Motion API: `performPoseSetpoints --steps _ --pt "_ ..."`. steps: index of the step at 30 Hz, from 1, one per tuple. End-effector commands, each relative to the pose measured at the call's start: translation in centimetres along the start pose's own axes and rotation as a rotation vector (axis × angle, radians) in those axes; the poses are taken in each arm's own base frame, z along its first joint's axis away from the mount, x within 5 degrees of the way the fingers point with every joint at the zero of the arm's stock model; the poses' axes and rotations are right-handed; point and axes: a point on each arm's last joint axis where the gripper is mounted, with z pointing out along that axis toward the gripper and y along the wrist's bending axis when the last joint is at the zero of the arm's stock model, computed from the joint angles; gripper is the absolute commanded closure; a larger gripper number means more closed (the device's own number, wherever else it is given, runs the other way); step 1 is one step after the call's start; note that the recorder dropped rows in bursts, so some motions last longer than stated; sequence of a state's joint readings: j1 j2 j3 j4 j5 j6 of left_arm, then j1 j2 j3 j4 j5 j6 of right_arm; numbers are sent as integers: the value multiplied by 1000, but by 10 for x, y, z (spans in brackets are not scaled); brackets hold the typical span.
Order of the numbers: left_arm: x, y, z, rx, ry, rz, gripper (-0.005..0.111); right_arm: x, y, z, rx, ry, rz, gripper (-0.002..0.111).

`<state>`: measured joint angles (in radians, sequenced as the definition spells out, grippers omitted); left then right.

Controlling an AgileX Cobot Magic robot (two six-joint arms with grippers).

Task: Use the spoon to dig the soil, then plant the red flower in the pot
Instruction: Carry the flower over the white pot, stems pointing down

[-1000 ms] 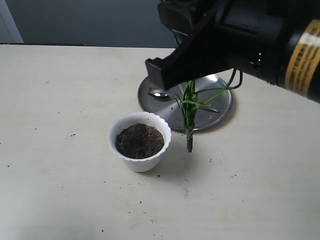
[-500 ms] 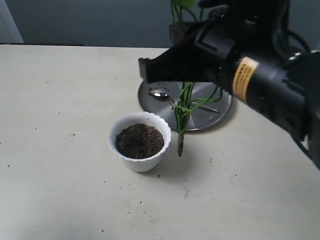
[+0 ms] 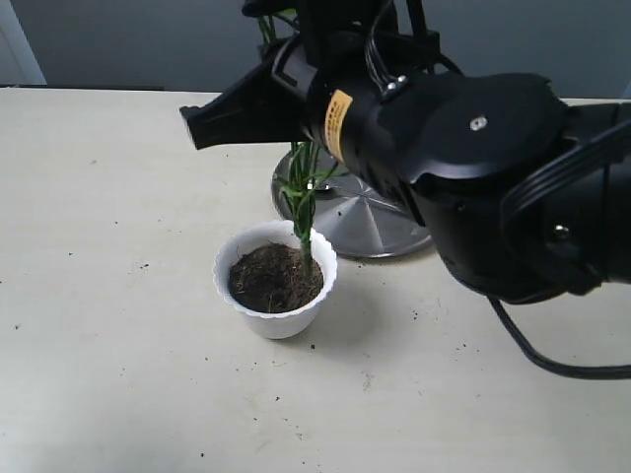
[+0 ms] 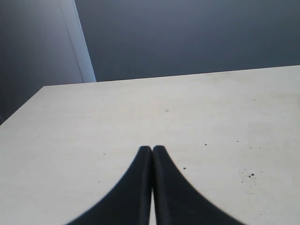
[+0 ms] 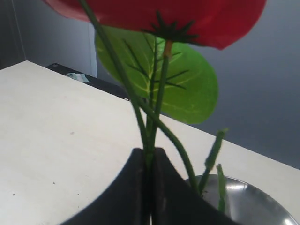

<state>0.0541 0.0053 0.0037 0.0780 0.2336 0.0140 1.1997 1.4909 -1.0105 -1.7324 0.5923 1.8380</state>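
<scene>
The stems' lower end (image 3: 307, 268) is hanging near the rim of the white pot, so next my right gripper moves the stems outward above the soil's middle (image 3: 275, 279) before it lowers them.
The white pot (image 3: 229, 268) stands mid-table, filled with dark soil (image 3: 268, 281). My right gripper (image 5: 150, 152) is shut on the thin green stems (image 5: 140, 119) of the red flower (image 5: 197, 18), whose green leaf (image 5: 192, 84) spreads behind them. In the exterior view the stems (image 3: 301, 197) hang from under the right arm (image 3: 473, 168), and their lower end hangs above the soil at the pot's far right side. The spoon is partly hidden behind the arm and stems. My left gripper (image 4: 152, 149) is shut with nothing in it, above bare table.
A round steel plate (image 3: 370, 222) lies just behind the pot, partly covered by the right arm; it also shows as the plate (image 5: 253, 201) in the right wrist view. Stray soil crumbs (image 3: 414, 315) dot the table around the pot.
The right gripper has carried the flower leftward. The stem end, which hung beside the pot's right side, now hangs above the pot, near its rim. The left gripper has no earlier frame.
</scene>
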Motion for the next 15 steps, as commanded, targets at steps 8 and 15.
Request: performPoseSetpoints --steps 8,15 --pt "-2 0 -1 8 -11 -10 106 -2 0 1 5 4 -204 109" --pt "-2 0 -1 8 -11 -10 106 3 7 0 -87 65 -144 109"
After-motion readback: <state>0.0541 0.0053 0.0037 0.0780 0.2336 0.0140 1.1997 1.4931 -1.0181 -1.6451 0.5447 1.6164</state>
